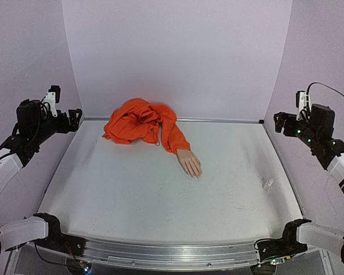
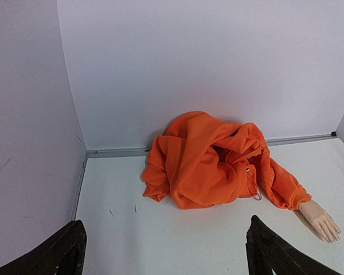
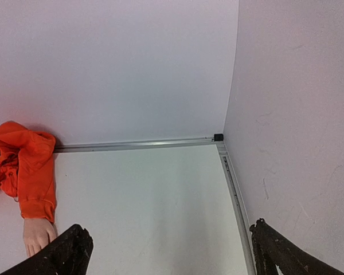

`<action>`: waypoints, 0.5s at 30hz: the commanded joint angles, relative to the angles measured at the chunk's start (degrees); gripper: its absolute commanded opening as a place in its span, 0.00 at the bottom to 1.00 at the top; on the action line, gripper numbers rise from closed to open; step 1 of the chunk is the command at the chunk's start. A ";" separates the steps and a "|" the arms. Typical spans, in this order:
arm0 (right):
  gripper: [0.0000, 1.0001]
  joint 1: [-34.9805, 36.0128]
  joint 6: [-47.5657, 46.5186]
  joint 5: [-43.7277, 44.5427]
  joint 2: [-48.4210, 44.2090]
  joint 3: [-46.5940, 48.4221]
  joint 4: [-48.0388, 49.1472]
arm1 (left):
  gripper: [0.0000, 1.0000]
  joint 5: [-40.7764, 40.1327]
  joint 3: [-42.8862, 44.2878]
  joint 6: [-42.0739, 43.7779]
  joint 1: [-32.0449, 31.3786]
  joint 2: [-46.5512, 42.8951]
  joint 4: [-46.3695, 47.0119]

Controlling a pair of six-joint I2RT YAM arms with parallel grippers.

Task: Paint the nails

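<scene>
The way from the robot's open right gripper down to the small bottle (image 1: 268, 185) is clear, so the gripper keeps going down until its fingers are on both sides of the white cap (image 1: 270, 181).
A flesh-coloured mannequin hand (image 1: 190, 163) lies palm down on the white table (image 1: 132, 195), coming out of a crumpled orange sleeve (image 1: 142, 122) at the back. Its nails (image 1: 197, 175) are tiny and pale at the fingertips, too small to make out. The hand also shows in the left wrist view (image 2: 323, 222) and the right wrist view (image 3: 37, 235). A small clear whitish bottle (image 1: 268, 185) stands upright at the right. My left gripper (image 1: 73, 119) is raised at the far left, open and empty. My right gripper (image 1: 280, 122) is raised at the far right, open and empty.
Pale walls close in the table at the back and both sides. A metal rail (image 1: 160, 252) runs along the near edge, with both arm bases on it.
</scene>
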 commanded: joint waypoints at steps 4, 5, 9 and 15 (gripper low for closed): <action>0.98 -2.69 6.51 5.24 3.66 -4.08 6.30 | 0.99 -3.78 -3.66 -7.01 0.49 3.13 4.95; 0.98 -3.07 7.48 5.26 3.97 -4.80 6.46 | 0.99 -3.90 -4.22 -7.91 0.54 3.63 5.24; 0.98 -4.49 12.22 5.39 4.51 -7.34 5.21 | 0.99 -3.88 -6.12 -11.47 0.80 5.52 6.90; 0.98 -6.15 21.33 6.82 6.42 -8.01 -3.48 | 0.99 -2.32 -6.91 -16.29 1.17 9.10 8.13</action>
